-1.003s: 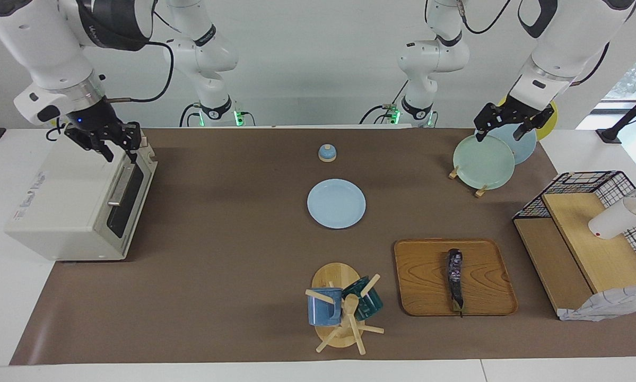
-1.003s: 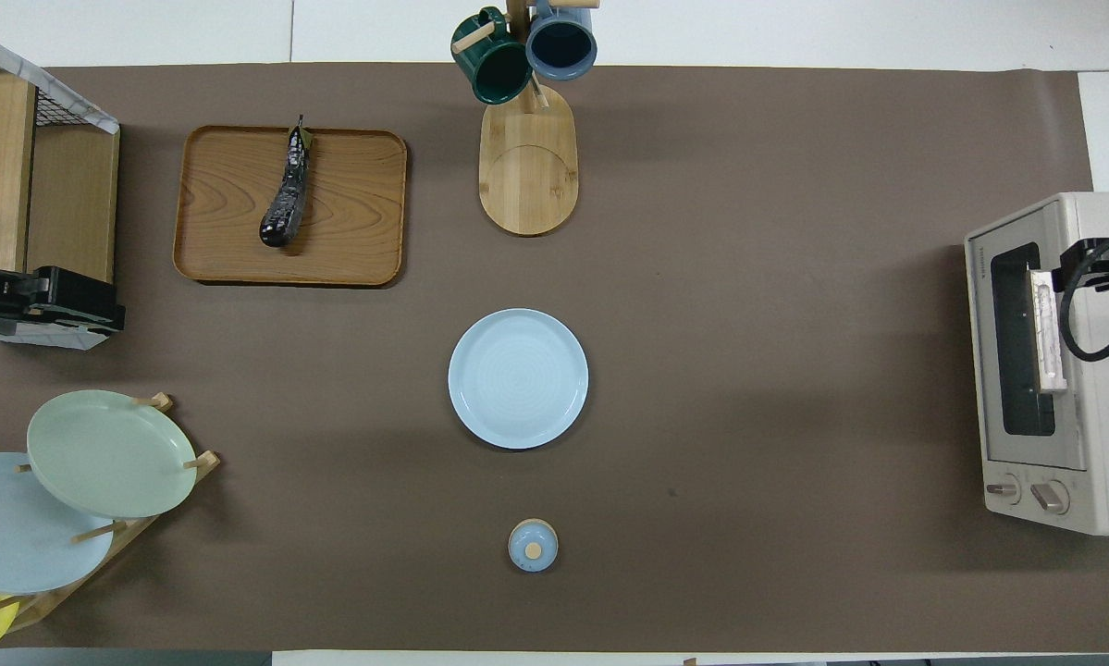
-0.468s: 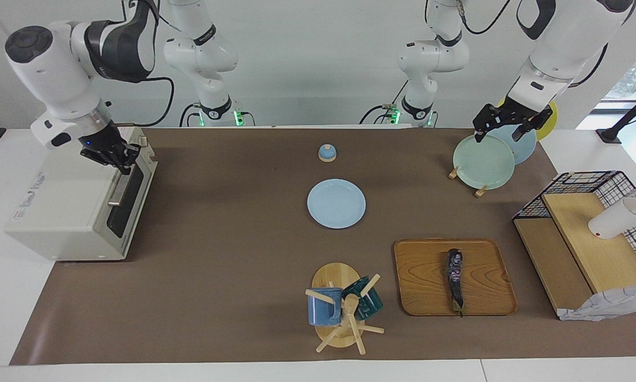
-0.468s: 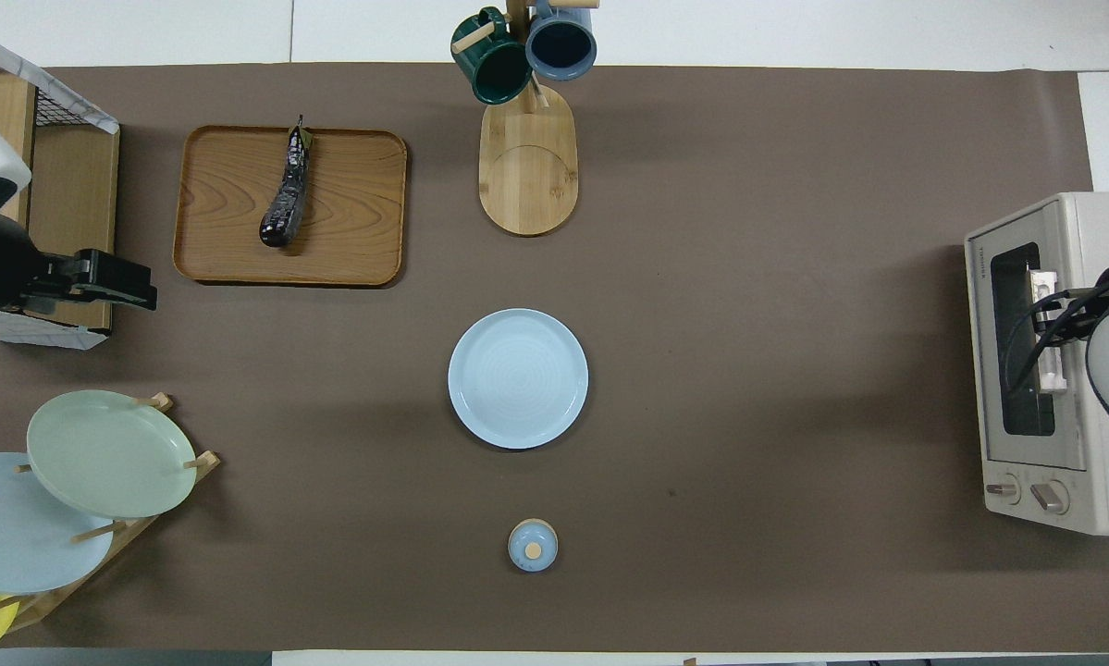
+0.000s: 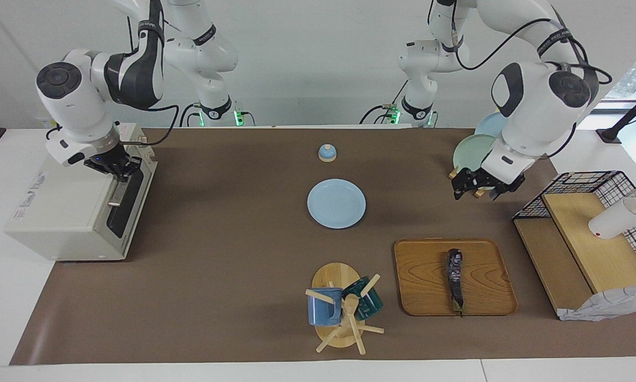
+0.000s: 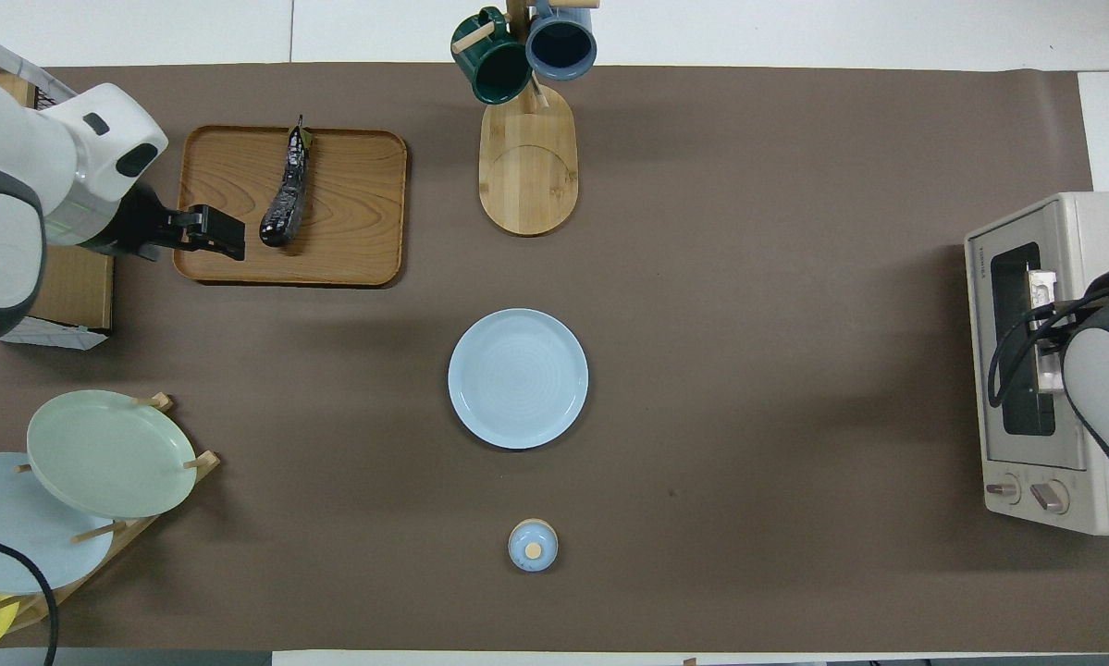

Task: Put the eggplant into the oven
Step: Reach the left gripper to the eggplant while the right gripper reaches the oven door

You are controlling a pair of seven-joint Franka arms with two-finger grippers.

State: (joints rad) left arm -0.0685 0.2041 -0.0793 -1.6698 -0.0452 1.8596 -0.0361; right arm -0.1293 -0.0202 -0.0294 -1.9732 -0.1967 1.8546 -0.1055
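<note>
The eggplant (image 6: pixel 290 183) lies loose on the tray with its blunt end still well out of reach of my open left gripper. I should keep going out and down past that end (image 6: pixel 278 228) until my fingers straddle the eggplant.
The eggplant (image 5: pixel 454 278) lies on a wooden tray (image 5: pixel 424 276), dark and slender; it also shows in the overhead view (image 6: pixel 285 192) on the tray (image 6: pixel 351 213). The cream-white oven (image 5: pixel 68 212) stands at the right arm's end of the table with its dark glass door shut; it also shows in the overhead view (image 6: pixel 1072 231). My left gripper (image 5: pixel 476 192) is open and empty, raised over the mat between the plate rack and the tray; from overhead the left gripper (image 6: pixel 235 234) covers the tray's edge beside the eggplant. My right gripper (image 5: pixel 117 167) is down at the oven door's bar handle (image 5: pixel 116 193).
A light blue plate (image 5: pixel 336 203) lies mid-table. A small blue lidded pot (image 5: pixel 327 153) sits nearer to the robots. A mug tree (image 5: pixel 344 307) stands beside the tray. A plate rack (image 5: pixel 471 151) and a wire-and-wood shelf (image 5: pixel 588 239) stand at the left arm's end.
My left gripper has come down from over the plate rack toward the tray. My right gripper has lowered from above the oven's top to its door handle. The eggplant has not moved.
</note>
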